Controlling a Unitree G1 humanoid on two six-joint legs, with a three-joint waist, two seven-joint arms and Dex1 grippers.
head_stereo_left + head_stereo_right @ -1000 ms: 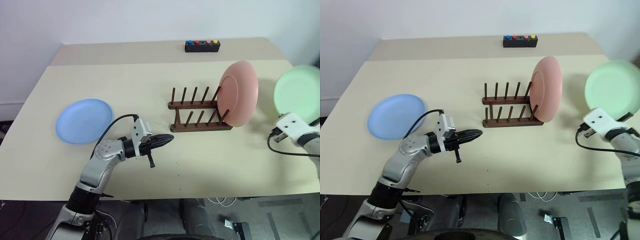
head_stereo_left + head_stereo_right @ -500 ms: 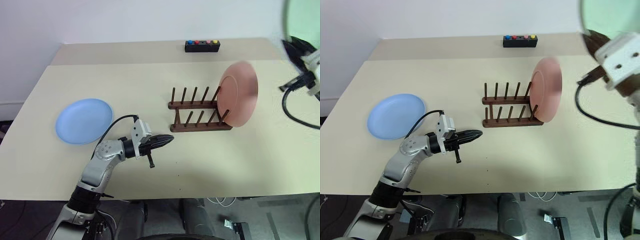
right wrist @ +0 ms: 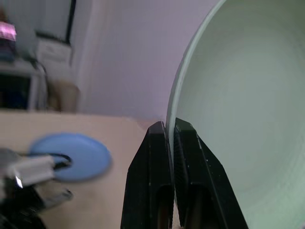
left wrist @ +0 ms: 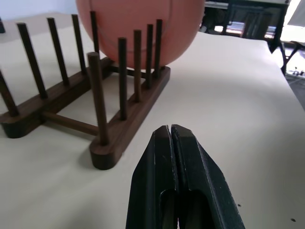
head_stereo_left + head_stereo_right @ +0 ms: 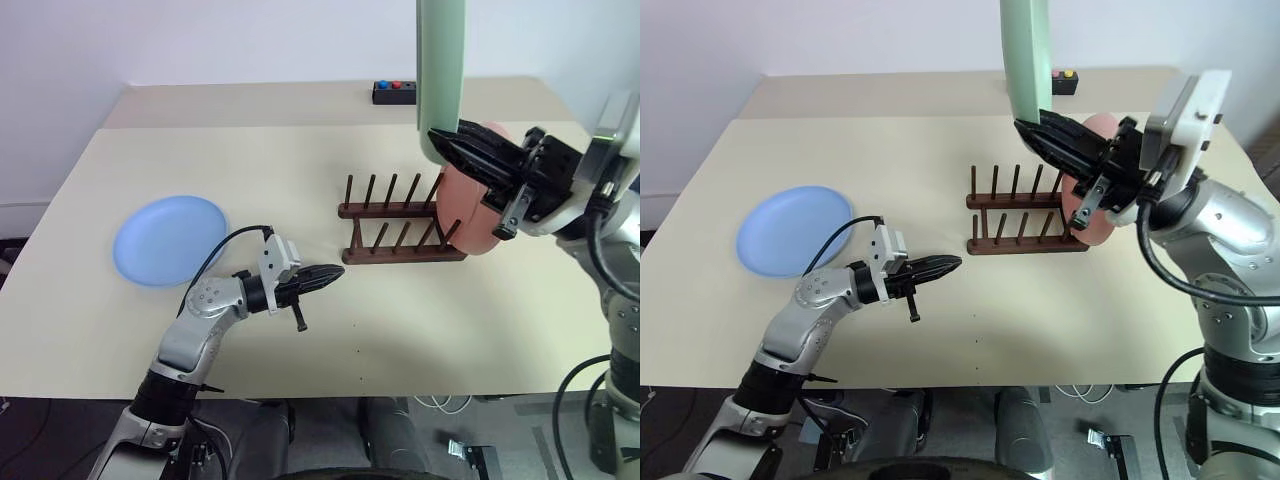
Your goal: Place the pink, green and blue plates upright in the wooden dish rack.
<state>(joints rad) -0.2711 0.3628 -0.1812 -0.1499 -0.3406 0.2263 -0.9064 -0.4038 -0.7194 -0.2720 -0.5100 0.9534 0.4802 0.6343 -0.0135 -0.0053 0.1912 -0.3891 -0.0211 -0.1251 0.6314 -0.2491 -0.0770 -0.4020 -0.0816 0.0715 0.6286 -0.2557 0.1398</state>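
Observation:
My right gripper should keep lowering the green plate (image 5: 441,75), as it hangs upright in line with the free slot (image 5: 412,230) beside the pink plate, until the rack holds it.
The green plate (image 5: 441,70) stands on edge high above the wooden dish rack (image 5: 400,236), gripped at its lower rim by my right gripper (image 5: 446,147), which is shut on it. The pink plate (image 5: 472,215) stands upright in the rack's right end slot, partly hidden behind my right gripper. Flat on the table at the left lies the blue plate (image 5: 170,239). My left gripper (image 5: 338,274) hovers shut and empty just left of the rack, pointing at it. In the right wrist view the fingers (image 3: 159,157) pinch the green plate's (image 3: 238,105) rim.
A black box with coloured buttons (image 5: 395,91) sits at the table's far edge, partly hidden by the green plate. The rack's left peg slots (image 4: 62,62) hold nothing. Bare table lies in front of the rack.
My right arm has swung left and upward from the table's right side, rolling the green plate from face-on to edge-on above the rack. The left arm stayed still.

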